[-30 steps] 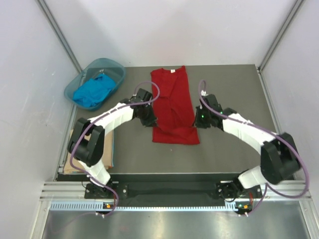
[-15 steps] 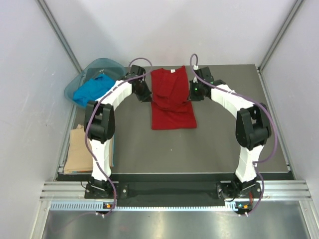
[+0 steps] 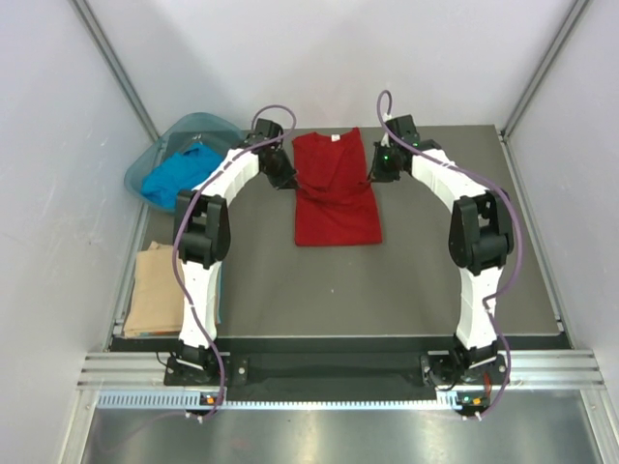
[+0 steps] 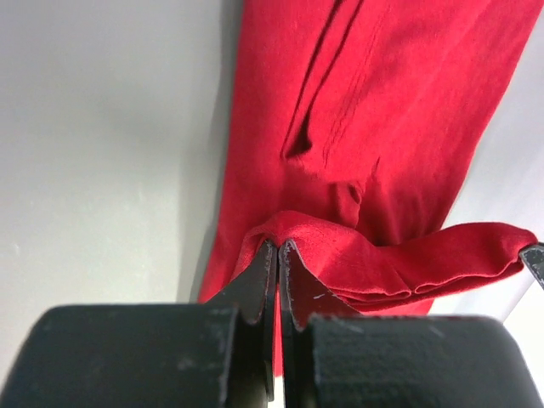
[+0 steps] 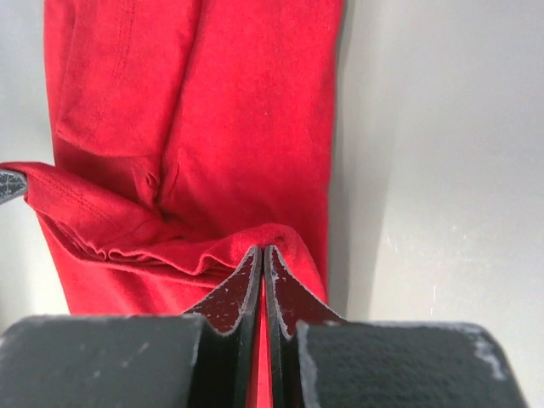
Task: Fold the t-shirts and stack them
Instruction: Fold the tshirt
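The red shirt's long edge [image 3: 365, 155] goes straight to the shirt's near folded edge, so my right gripper should keep gently laying the lifted hem onto the shirt's body [image 3: 338, 217] and then let go.
The deep red t-shirt [image 3: 335, 193] lies lengthwise at the table's far middle, with its white neck label at the far end. My left gripper [image 3: 287, 177] is shut on the shirt's left edge [image 4: 280, 234], which it holds lifted. My right gripper [image 3: 375, 176] is shut on the right edge [image 5: 272, 234], also lifted. A fold of red cloth spans between them. The blue t-shirt [image 3: 180, 175] lies crumpled in the teal basin [image 3: 227, 130]. The tan t-shirt [image 3: 155, 290] lies folded at the table's left edge.
The basin stands at the far left corner against the wall. White walls enclose the table on the left, back and right. Grey table surface [image 3: 406, 280] shows in front of the red shirt.
Both grippers have carried the red shirt's near hem away from me, from mid-table to the far half. The shirt now lies doubled over and shorter.
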Controlling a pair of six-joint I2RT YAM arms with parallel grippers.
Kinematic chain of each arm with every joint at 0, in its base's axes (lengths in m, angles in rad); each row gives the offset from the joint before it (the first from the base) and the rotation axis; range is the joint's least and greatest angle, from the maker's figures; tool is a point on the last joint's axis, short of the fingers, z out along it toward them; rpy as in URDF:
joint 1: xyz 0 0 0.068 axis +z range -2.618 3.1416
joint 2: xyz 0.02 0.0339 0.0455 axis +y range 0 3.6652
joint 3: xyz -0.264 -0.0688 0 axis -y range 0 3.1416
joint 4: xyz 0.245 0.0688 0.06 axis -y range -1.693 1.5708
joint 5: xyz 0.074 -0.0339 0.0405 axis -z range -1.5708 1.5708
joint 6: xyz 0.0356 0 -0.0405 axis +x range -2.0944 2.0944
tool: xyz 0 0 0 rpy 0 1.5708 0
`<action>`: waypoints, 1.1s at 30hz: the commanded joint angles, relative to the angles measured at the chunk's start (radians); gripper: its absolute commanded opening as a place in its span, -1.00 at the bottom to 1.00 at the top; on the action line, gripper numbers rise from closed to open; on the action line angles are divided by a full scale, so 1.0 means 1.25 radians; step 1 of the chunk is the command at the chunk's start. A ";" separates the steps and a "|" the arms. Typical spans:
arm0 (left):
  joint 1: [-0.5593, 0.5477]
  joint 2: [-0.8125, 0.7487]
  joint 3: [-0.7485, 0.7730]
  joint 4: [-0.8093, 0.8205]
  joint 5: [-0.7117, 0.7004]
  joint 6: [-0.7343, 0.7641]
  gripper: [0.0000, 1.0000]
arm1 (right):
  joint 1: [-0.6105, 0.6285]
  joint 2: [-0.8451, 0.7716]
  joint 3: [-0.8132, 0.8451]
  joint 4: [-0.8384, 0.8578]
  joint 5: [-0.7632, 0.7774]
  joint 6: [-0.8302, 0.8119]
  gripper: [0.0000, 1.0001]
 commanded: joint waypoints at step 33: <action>0.040 -0.237 -0.237 0.191 0.006 0.089 -0.11 | -0.055 -0.054 -0.041 0.044 -0.111 -0.066 -0.08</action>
